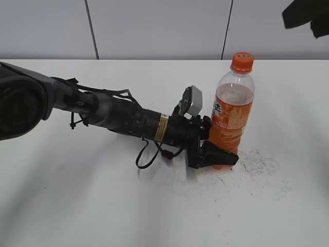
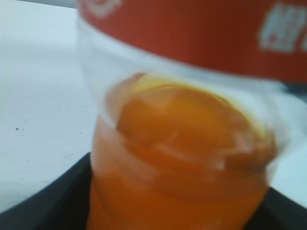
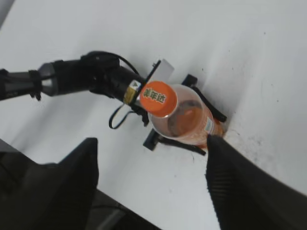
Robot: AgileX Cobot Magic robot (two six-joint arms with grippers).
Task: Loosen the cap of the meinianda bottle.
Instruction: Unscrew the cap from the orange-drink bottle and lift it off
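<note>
The bottle is held only by its lower body [image 1: 225, 140] in my left gripper, so the bottle's top [image 1: 238, 77] will tilt a little when I turn the orange cap.
The meinianda bottle [image 1: 232, 110] stands upright on the white table, clear plastic with orange drink and an orange label. Its orange cap [image 1: 242, 62] sits on top. My left gripper [image 1: 218, 154] is shut on the bottle's ribbed lower body, a black finger on each side. The left wrist view is filled by the blurred bottle [image 2: 182, 158]. My right gripper [image 3: 151, 187] is open and empty, high above the bottle; in its view the cap [image 3: 159, 98] and bottle [image 3: 192, 120] lie below, ahead of the fingers. In the exterior view only a dark part of the right arm [image 1: 308, 15] shows at the top right.
The white table [image 1: 103, 200] has a scuffed, speckled patch [image 1: 259, 162] right of the bottle's base. A grey panelled wall [image 1: 154, 28] runs behind the table's far edge. The left arm [image 1: 103, 110] lies low across the table from the left.
</note>
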